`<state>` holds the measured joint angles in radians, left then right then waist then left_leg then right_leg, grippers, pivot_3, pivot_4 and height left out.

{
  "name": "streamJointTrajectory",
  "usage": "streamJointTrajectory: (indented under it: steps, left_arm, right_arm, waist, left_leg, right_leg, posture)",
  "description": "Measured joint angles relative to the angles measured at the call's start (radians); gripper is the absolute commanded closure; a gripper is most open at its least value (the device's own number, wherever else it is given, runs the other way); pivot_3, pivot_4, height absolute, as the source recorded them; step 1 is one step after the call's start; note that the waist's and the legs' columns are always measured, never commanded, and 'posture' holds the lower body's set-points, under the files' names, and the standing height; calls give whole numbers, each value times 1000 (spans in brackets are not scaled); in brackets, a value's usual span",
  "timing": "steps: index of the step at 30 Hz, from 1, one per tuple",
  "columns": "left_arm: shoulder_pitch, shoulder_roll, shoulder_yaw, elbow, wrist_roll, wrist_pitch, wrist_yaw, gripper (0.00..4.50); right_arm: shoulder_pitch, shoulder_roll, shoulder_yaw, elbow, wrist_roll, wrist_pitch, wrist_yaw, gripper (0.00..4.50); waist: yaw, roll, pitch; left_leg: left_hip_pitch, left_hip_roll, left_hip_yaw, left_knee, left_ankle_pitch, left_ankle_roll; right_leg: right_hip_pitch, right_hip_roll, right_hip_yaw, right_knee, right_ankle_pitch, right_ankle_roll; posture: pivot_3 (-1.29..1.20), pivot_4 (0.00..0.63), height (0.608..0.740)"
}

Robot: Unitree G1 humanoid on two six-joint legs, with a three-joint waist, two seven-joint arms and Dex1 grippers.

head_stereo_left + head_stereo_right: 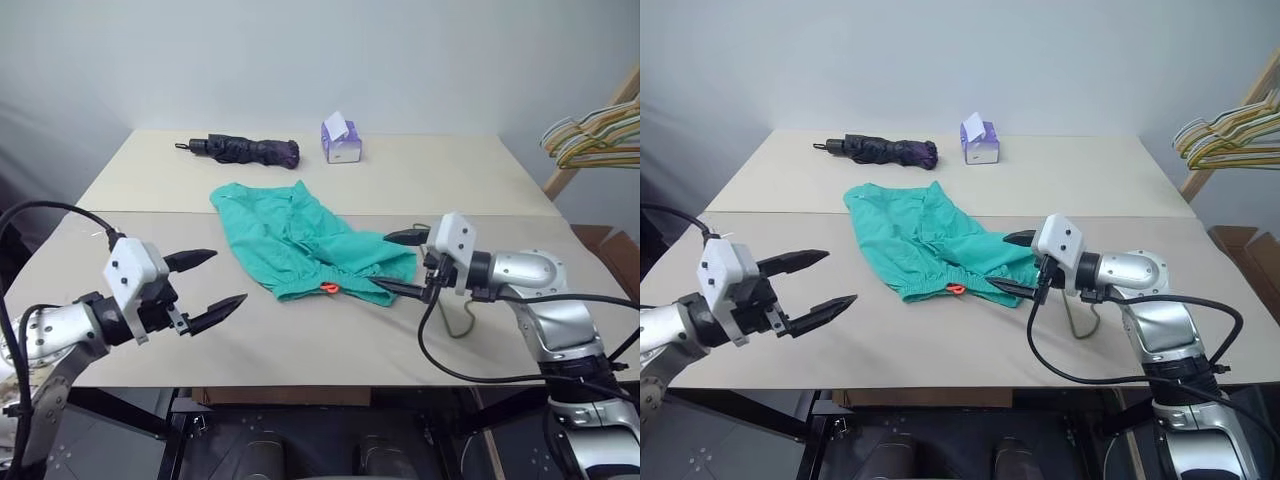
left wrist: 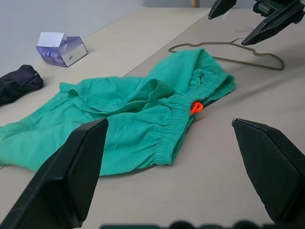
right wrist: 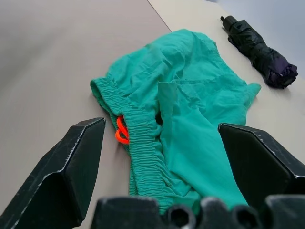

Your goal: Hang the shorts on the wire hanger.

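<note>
I expect the teal-green shorts point(image 1: 258, 222) to fall open and spread out much larger when I lift the shorts' waistband, because loose folds point(image 1: 303, 230) lie doubled over behind the elastic.
The teal-green shorts point(image 1: 300, 240) lie crumpled on the table's middle, with the elastic waistband and a small orange tag point(image 1: 329, 288) toward the near edge. To their right the thin wire hanger point(image 2: 200, 44) lies flat on the table, partly hidden under my right arm in the eye views. My right gripper point(image 1: 380, 260) is open and points left, its fingertips just above the right end of the shorts' waistband. My left gripper point(image 1: 228, 278) hovers open to the left of the shorts, apart from them, pointing toward them. Neither gripper holds anything.
A dark folded umbrella point(image 1: 250, 150) and a purple tissue box point(image 1: 340, 142) sit at the back of the table point(image 1: 150, 180). A bunch of coloured hangers point(image 1: 595, 135) hangs off a wooden stand at the far right. Cables trail from both wrists.
</note>
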<state>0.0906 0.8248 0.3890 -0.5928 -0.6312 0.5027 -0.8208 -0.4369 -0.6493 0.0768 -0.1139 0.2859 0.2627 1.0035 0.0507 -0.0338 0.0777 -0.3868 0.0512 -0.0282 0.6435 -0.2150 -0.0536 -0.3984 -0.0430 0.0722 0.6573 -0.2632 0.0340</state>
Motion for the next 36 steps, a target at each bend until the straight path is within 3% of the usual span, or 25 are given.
streamJointTrajectory:
  steps: [12,19,21,24,28,31,36]
  left_arm:
    - [-33,12,1,16,2,-3,-22,0]
    - [-48,11,2,32,2,-11,-42,0]
    - [-48,11,1,35,3,-14,-44,0]
    - [-47,11,0,41,2,-18,-48,0]
    - [-54,10,-8,45,3,-20,-52,0]
    - [-61,9,-18,49,5,-20,-52,0]
    - [-68,8,-19,58,8,-23,-52,0]
  right_arm:
    - [-12,2,61,-32,-56,-4,-23,65]
    - [-63,7,326,-83,-354,16,-62,65]
    - [-72,35,371,-72,-405,27,-77,65]
    - [-149,165,487,36,-554,57,-160,65]
    - [-247,270,583,196,-694,69,-229,883]
    - [-293,311,623,285,-769,69,-270,1788]
    - [-274,254,615,298,-794,12,-281,3561]
  waist:
    - [1,0,0]
    - [-12,0,0]
    - [-14,0,0]
    - [-22,0,0]
    - [-25,0,0]
    - [-22,0,0]
    - [-13,0,0]
  left_leg:
    - [0,0,0,0,0,0]
    - [-1,0,0,0,0,0]
    - [0,0,0,0,0,0]
    - [-1,0,0,0,0,0]
    - [-2,0,0,0,0,0]
    - [-1,0,0,0,0,0]
    - [-2,0,0,0,0,0]
  right_leg:
    - [0,0,0,0,0,0]
    - [-2,0,0,1,0,0]
    - [-2,0,0,1,0,0]
    - [-3,0,0,3,0,-1]
    - [-4,0,0,3,0,-1]
    - [-4,0,0,4,0,-1]
    - [-4,0,0,3,0,-1]
  posture:
    - [189,29,740]
    - [152,37,740]
    - [146,38,740]
    - [141,35,740]
    - [143,28,740]
    - [144,25,740]
    - [138,22,740]
